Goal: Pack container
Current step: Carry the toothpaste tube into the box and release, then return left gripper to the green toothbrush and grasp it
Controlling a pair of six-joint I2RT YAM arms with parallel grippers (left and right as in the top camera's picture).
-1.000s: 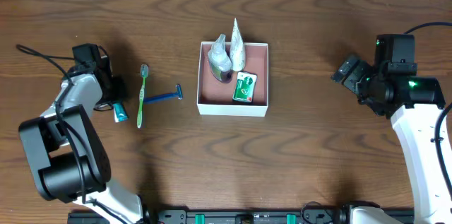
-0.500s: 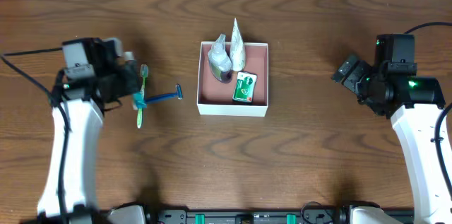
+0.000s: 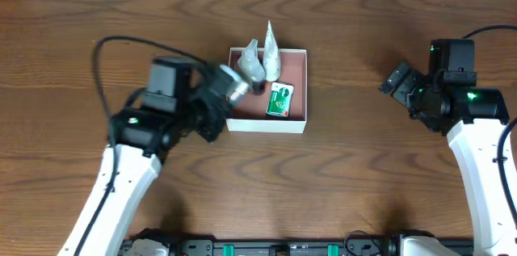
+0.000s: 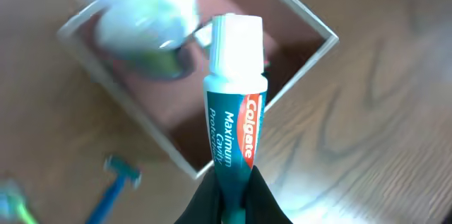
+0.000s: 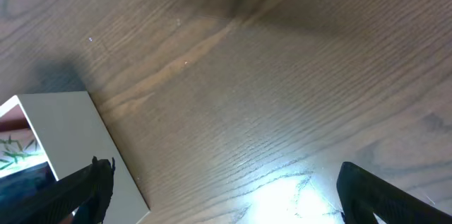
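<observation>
I should now move my left gripper inward until the tube is inside and then let go, because the toothpaste tube's cap (image 3: 241, 91) is going first over the container's rim toward its free bottom beside the packet (image 3: 257, 110).
The container (image 3: 266, 124) is a shallow white box with a pinkish-brown inside at the table's middle. It holds two white tubes (image 3: 262, 60) and a green-and-white packet (image 3: 280, 99). My left gripper (image 3: 221, 98) is shut on a teal Colgate toothpaste tube (image 4: 236, 111) and holds it cap-forward above the container's left rim (image 4: 304, 65); its fingers show in the left wrist view (image 4: 233, 187). My right gripper (image 3: 396, 79) is open and empty over bare wood to the right of the container; its fingers show in the right wrist view (image 5: 226, 189).
A blue razor (image 4: 116, 181) and a blurred green toothbrush (image 4: 14, 206) lie on the wood left of the container; in the overhead view my left arm hides them. The container's corner (image 5: 78, 132) shows in the right wrist view.
My left arm has swung right from the table's left side to the container's left rim, carrying the toothpaste tube. The right arm has not moved.
</observation>
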